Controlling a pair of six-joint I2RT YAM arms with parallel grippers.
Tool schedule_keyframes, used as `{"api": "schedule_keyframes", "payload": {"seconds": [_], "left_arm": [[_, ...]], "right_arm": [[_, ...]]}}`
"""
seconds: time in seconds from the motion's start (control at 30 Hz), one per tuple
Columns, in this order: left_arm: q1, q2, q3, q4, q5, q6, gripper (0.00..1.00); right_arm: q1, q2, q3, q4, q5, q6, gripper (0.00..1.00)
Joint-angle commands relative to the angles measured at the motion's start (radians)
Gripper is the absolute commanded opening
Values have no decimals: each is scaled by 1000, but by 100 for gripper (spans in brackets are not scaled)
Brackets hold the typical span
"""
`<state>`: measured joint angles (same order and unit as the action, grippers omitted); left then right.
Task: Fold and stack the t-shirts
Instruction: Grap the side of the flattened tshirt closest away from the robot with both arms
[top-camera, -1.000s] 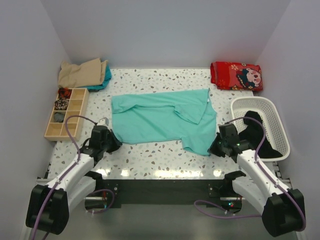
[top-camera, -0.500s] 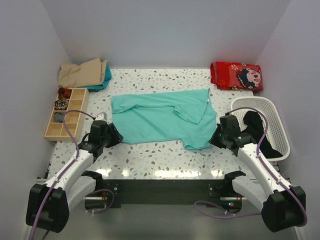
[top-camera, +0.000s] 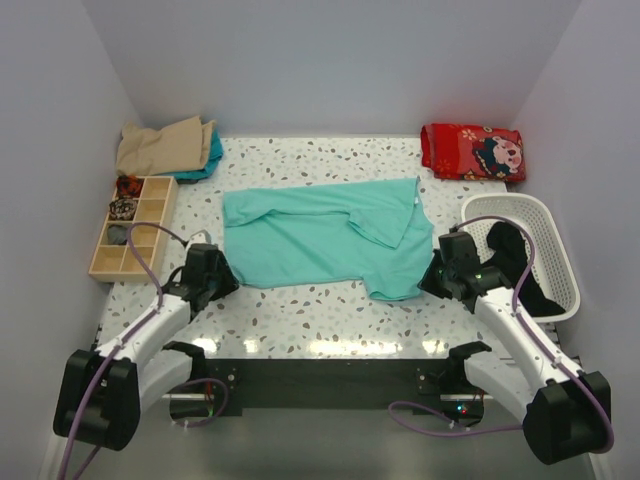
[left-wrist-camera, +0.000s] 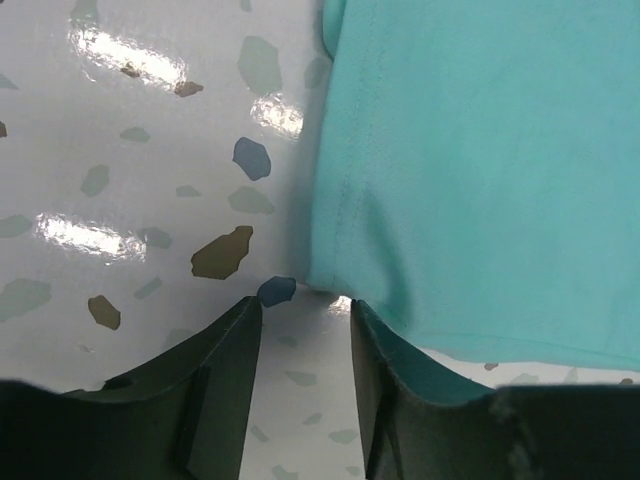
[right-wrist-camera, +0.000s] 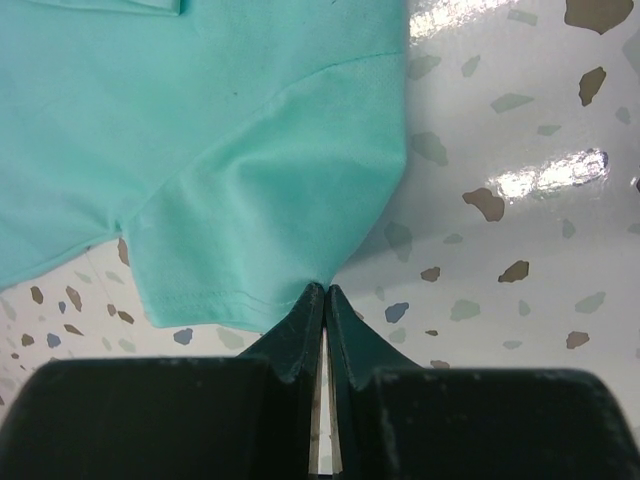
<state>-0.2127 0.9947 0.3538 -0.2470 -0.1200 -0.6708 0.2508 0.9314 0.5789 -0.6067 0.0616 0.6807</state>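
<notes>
I can see the t-shirt's corner just past my left gripper's open fingers, so next my left gripper moves forward a little and pinches that corner before both grippers fold.
A teal-green t-shirt lies spread across the middle of the table, its right side folded over itself. My left gripper sits at the shirt's near left corner. In the left wrist view this gripper stands open with bare table between its fingers, and the shirt's corner lies just ahead, touching the right finger's tip. My right gripper is at the shirt's near right corner. In the right wrist view it is shut, pinching the sleeve hem, which puckers to a point at the tips.
Folded tan and teal garments sit at the back left, beside a wooden compartment tray. A red printed cloth lies at the back right. A white laundry basket on the right holds a black garment.
My left gripper has opened and let go of the shirt's near left corner. The right gripper moved slightly away from me with the sleeve, drawing that corner inward.
</notes>
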Motion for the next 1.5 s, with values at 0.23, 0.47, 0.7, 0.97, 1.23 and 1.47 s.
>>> {"api": "schedule_keyframes", "payload": {"seconds": [0.23, 0.47, 0.7, 0.97, 1.23, 1.47], "left_arm": [[-4, 76, -16, 143, -9, -1, 12], [-4, 55, -15, 127, -26, 13, 0], [-4, 1, 19, 58, -49, 7, 37], [-4, 28, 5, 94, -61, 0, 54], [-2, 125, 1, 198, -9, 22, 9], [-2, 79, 42, 112, 3, 51, 0]], "right_arm": [[2, 20, -13, 31, 6, -10, 4], [4, 7, -2, 12, 7, -17, 4], [2, 3, 4, 10, 6, -20, 4], [2, 23, 1, 28, -5, -24, 4], [4, 32, -4, 30, -9, -23, 4], [4, 4, 33, -8, -11, -29, 2]]}}
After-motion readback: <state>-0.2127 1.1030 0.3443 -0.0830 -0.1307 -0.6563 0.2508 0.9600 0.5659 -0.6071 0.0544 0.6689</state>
